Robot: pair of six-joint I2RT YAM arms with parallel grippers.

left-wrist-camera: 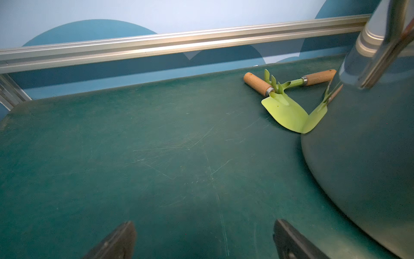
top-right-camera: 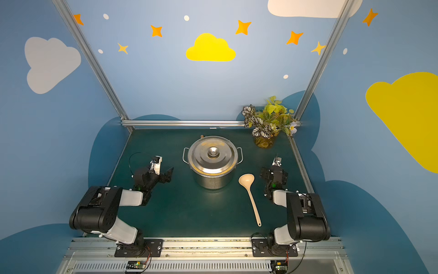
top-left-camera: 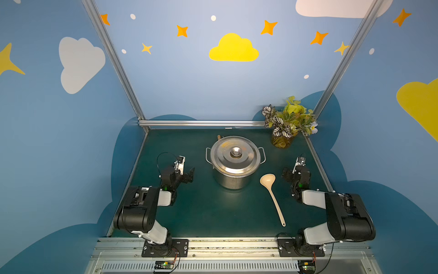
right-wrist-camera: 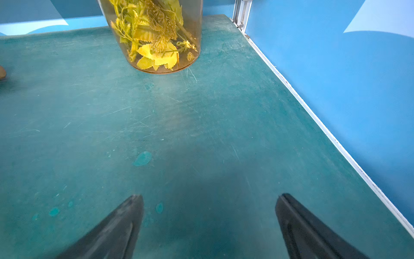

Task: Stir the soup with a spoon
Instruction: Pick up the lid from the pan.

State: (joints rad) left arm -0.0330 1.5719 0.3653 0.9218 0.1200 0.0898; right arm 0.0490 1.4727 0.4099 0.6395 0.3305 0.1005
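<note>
The lid is over the steel pot (top-left-camera: 222,160), so the robot's left gripper should raise the lid by its knob (top-left-camera: 235,152) before the right gripper stirs with the cream spoon.
The steel pot (top-left-camera: 235,161) (top-right-camera: 213,161) stands mid-table with its lid on, so the soup is hidden. In both top views the cream spoon (top-left-camera: 274,201) (top-right-camera: 252,201) lies flat to the pot's right, bowl beside the pot, handle running toward the front edge. My left gripper (top-left-camera: 186,169) (left-wrist-camera: 205,226) hovers low left of the pot, open and empty. My right gripper (top-left-camera: 292,169) (right-wrist-camera: 209,199) sits right of the spoon's bowl, open, with only bare mat between its fingers.
A jar of yellow-green artificial plants (top-left-camera: 282,140) (right-wrist-camera: 156,33) stands at the back right corner. Behind the pot lie a small green trowel (left-wrist-camera: 286,112) and a rake (left-wrist-camera: 313,78), both with wooden handles. Metal rails (top-left-camera: 201,123) border the green mat.
</note>
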